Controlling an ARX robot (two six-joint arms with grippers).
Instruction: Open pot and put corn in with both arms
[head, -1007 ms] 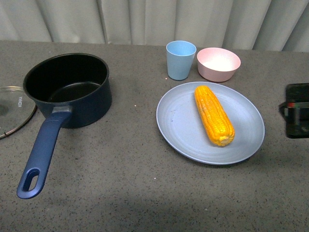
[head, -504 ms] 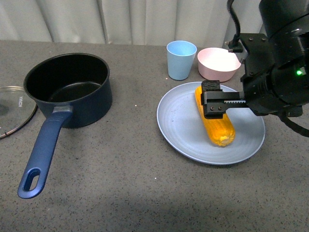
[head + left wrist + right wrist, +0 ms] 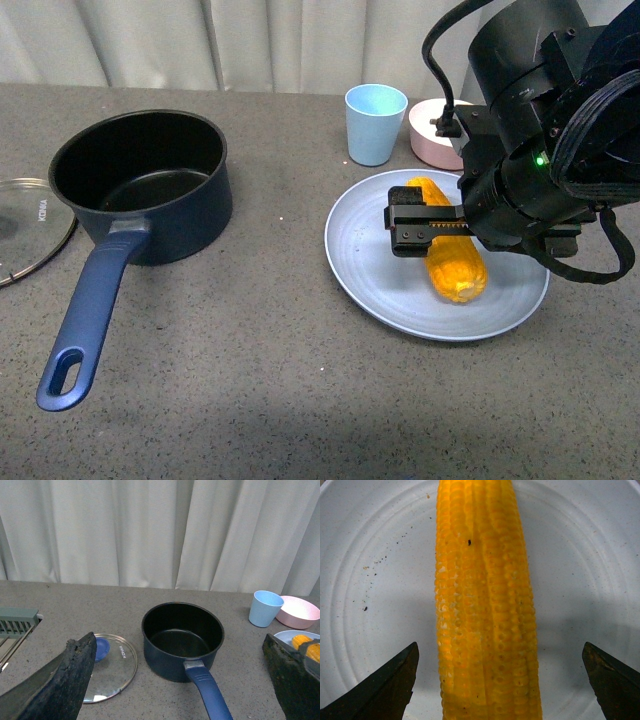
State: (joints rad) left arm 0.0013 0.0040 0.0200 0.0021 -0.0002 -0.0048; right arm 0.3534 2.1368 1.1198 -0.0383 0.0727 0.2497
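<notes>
The corn (image 3: 301, 641) should lie fully inside, below the pot's rim, when the robot lowers it in, because the pot's opening (image 3: 183, 630) is wide and the pot's sides are deep.
The navy pot (image 3: 140, 185) stands uncovered at the left, black inside, its long handle (image 3: 88, 318) pointing toward the front edge. Its glass lid (image 3: 22, 232) lies flat beside it at the far left; the blue knob (image 3: 101, 648) shows in the left wrist view. The corn (image 3: 455, 270) lies on a grey-blue plate (image 3: 365, 262). My right gripper (image 3: 415, 222) hangs open straddling the corn (image 3: 485, 605), a finger on each side and neither touching. My left gripper (image 3: 180, 637) is open and holds nothing, back from the pot (image 3: 182, 640).
A light blue cup (image 3: 375, 122) and a pink bowl (image 3: 428, 135) stand behind the plate, the bowl partly hidden by my right arm. A grey slatted rack (image 3: 15, 625) sits left of the lid in the left wrist view. Curtains close off the back.
My right arm came in from the right edge over the plate and has shifted a little further left, its open jaws now across the corn. Pot and lid have not moved.
</notes>
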